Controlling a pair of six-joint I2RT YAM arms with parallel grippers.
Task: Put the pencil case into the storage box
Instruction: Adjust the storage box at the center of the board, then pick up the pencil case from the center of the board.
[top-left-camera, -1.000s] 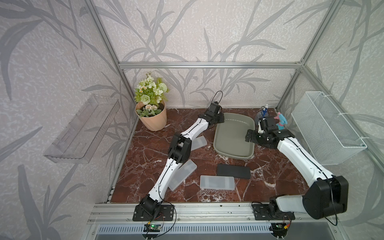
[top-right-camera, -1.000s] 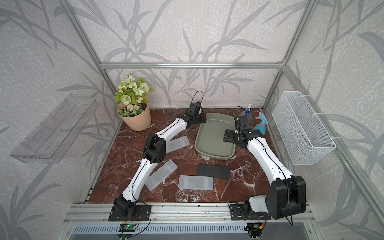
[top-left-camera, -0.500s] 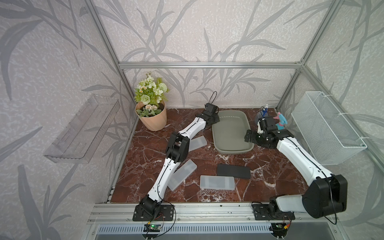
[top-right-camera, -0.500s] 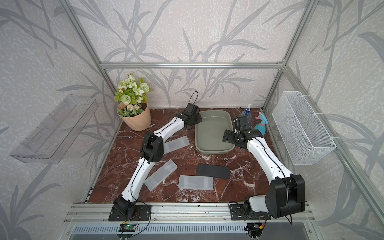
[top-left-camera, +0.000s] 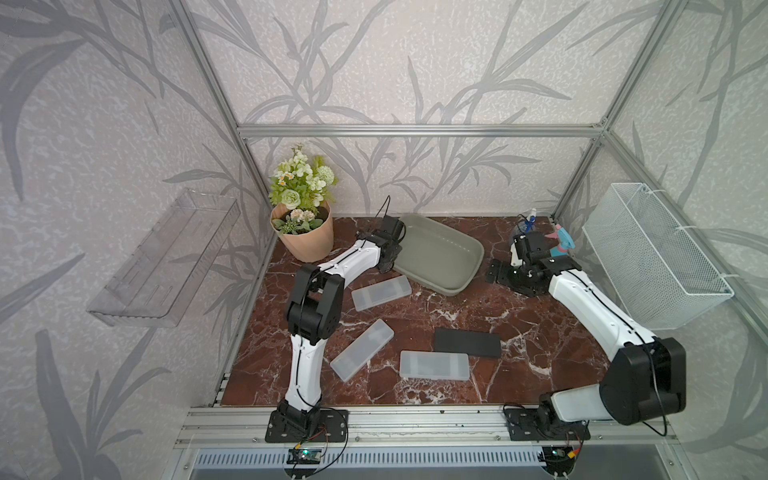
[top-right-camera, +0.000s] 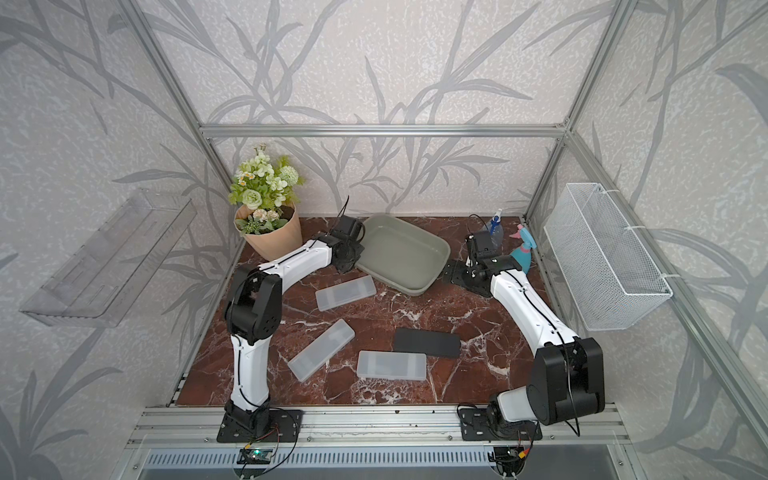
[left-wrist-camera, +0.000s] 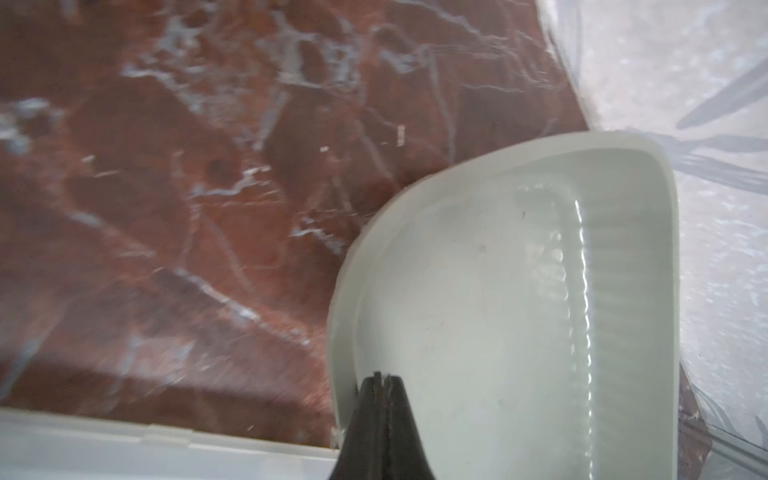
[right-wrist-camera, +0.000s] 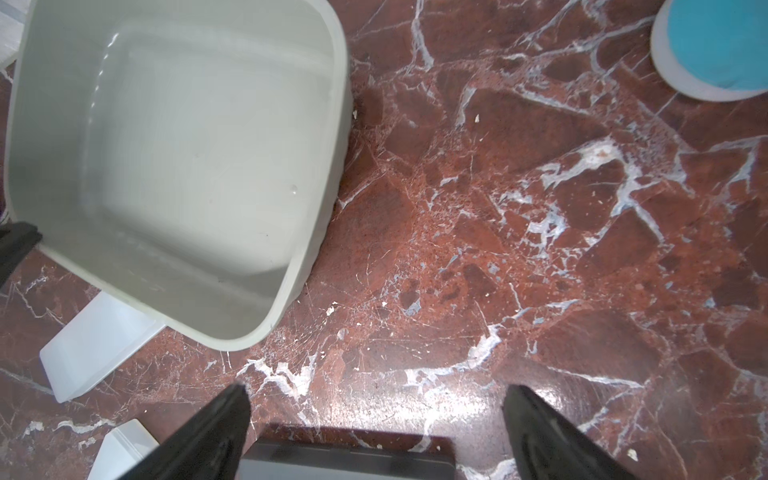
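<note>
The skewed storage box's end rim (top-left-camera: 399, 242) is in my left gripper, so the gripper should keep pulling that end toward me until the box is parallel to the back wall (top-left-camera: 436, 208).
The grey-green storage box (top-left-camera: 436, 253) (top-right-camera: 401, 253) lies empty and skewed near the back wall. My left gripper (top-left-camera: 390, 251) (left-wrist-camera: 382, 376) is shut on the rim at the box's left end (left-wrist-camera: 498, 311). My right gripper (top-left-camera: 496, 274) (right-wrist-camera: 376, 392) hangs open over bare marble just right of the box (right-wrist-camera: 187, 145), apart from it. Three translucent white pencil cases (top-left-camera: 381, 293) (top-left-camera: 362, 350) (top-left-camera: 434, 365) and a black pencil case (top-left-camera: 467, 343) lie flat in front. The black case's edge (right-wrist-camera: 345, 461) shows in the right wrist view.
A potted flower (top-left-camera: 305, 232) stands at the back left, close to my left arm. Two spray bottles (top-left-camera: 561, 245) (top-left-camera: 528, 220) stand behind my right gripper. A white wire basket (top-left-camera: 652, 257) hangs on the right wall, a clear tray (top-left-camera: 166, 257) on the left wall.
My left gripper has pulled the storage box back and left, swinging it askew. The box's right end has drawn away from my right gripper, which stayed open and about in place.
</note>
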